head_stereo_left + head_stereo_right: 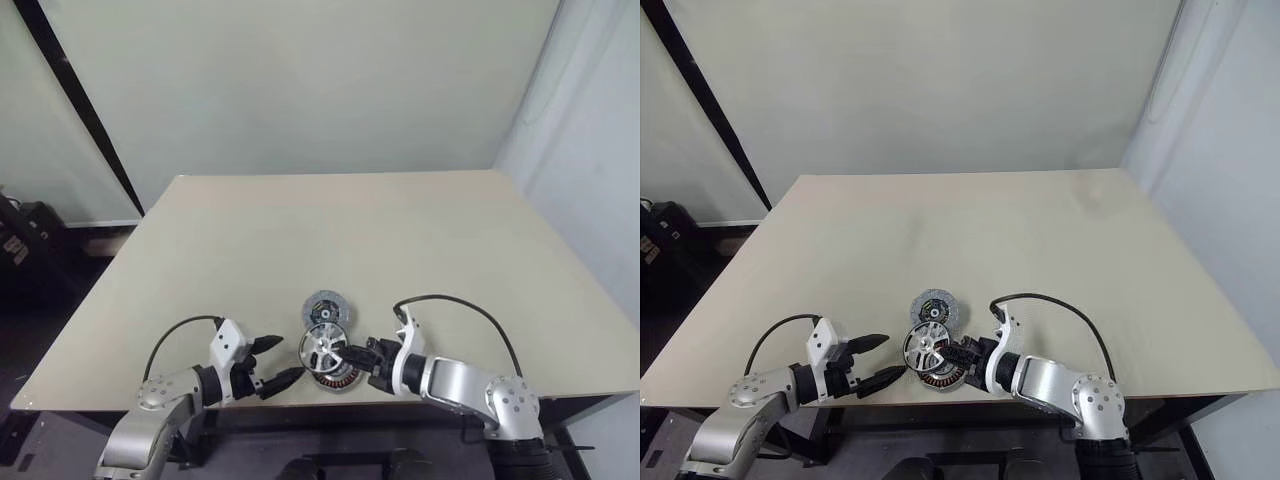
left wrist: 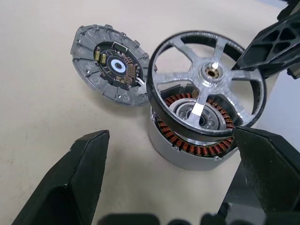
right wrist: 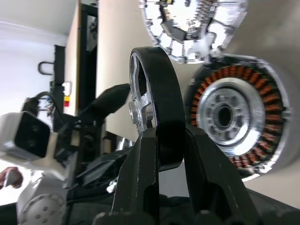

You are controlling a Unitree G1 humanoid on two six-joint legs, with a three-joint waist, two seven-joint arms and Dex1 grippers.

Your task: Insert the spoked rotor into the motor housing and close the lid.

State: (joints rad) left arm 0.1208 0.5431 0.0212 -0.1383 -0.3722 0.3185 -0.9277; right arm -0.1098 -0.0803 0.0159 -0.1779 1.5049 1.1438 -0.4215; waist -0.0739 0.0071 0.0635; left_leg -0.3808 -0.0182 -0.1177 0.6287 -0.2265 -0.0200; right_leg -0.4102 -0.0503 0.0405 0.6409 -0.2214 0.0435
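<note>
The fingers of the robot's right gripper sit on both sides of the rotor's rim [image 2: 258, 89], which must sink into the housing, so the right gripper should open, close its fingers and push the rotor's middle [image 2: 212, 71] down.
The spoked rotor [image 2: 206, 79], silvery with a dark rim, hangs tilted just above the motor housing [image 2: 197, 140]. My right gripper [image 3: 169, 145] is shut on the rotor's rim [image 3: 161, 93]. The housing [image 1: 335, 378], with its copper windings and silver rim, stands near the table's front edge. Beside it on the far side lies the lid [image 2: 110, 65], a grey segmented disc [image 1: 325, 307]. My left gripper [image 1: 277, 362] stands open to the left of the housing, nothing between its fingers [image 2: 70, 183].
The table's front edge [image 1: 120, 400] runs just below both grippers. A black cable [image 1: 470, 305] loops above my right arm. The beige tabletop [image 1: 330, 230] stretches bare behind the parts.
</note>
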